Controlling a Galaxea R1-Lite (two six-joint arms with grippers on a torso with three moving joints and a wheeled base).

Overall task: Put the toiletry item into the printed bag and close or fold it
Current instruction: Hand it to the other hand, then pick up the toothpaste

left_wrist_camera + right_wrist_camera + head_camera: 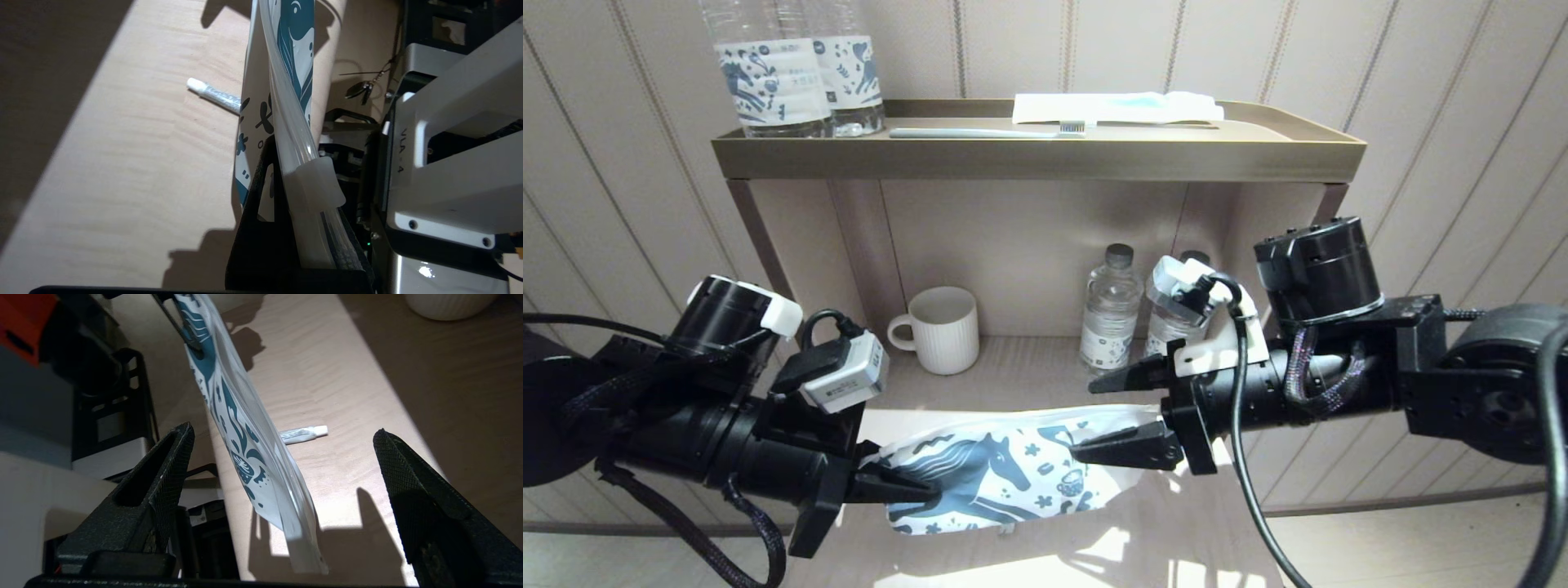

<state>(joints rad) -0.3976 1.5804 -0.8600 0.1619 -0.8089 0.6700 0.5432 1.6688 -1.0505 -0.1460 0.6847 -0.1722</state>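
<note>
The white tube is outside the printed bag, so my left gripper should pull the bag aside and my right gripper should pick up the tube before the bag is closed.
The printed bag, white with a blue horse, hangs on edge above the wooden table between both arms. My left gripper is shut on its left end. In the left wrist view the left gripper pinches the zip strip just behind the translucent slider. My right gripper is open, with one finger on each side of the bag's right end and neither touching it. The bag passes between the right gripper's spread fingers. A small white tube lies on the table beyond the bag, outside it, and shows too as the tube.
A white ribbed mug and two clear water bottles stand at the back of the lower shelf. On the upper shelf are two horse-label bottles, a toothbrush and a white packet.
</note>
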